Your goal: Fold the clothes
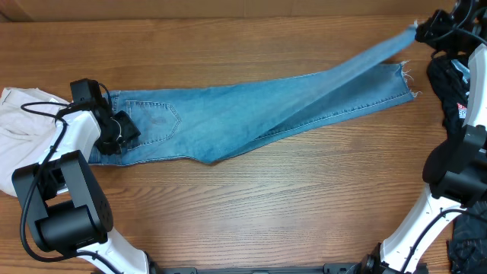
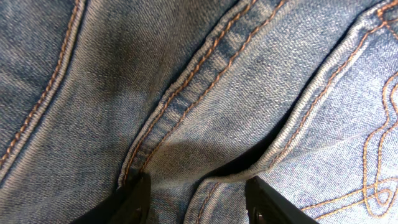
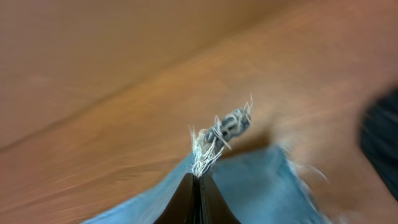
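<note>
The lifted leg runs narrow and slanted from its pinched frayed hem [image 1: 413, 28] and leaves the flat leg [image 1: 373, 93] uncovered, so the robot's right gripper should lay the lifted leg over the flat leg and grip its hem again.
The light-blue jeans [image 1: 228, 114] lie stretched across the wooden table, waist at the left and back pocket [image 1: 156, 118] facing up. My left gripper [image 1: 114, 131] sits on the waist end. In the left wrist view its gripper [image 2: 199, 202] has its fingers part-way apart, with a bunched fold of denim [image 2: 186, 74] filling the gap. My right gripper [image 1: 420, 30] at the far right is shut on the frayed hem [image 3: 217, 134] of one leg and holds it lifted and taut; its gripper [image 3: 200, 180] shows closed. The other leg's hem [image 1: 403, 84] lies flat.
Cream-white trousers [image 1: 19, 114] lie bunched at the left edge beside the left arm. A black garment with white printing [image 1: 453, 84] sits at the right edge under the right arm. More dark cloth [image 1: 468, 243] shows at the bottom right corner.
</note>
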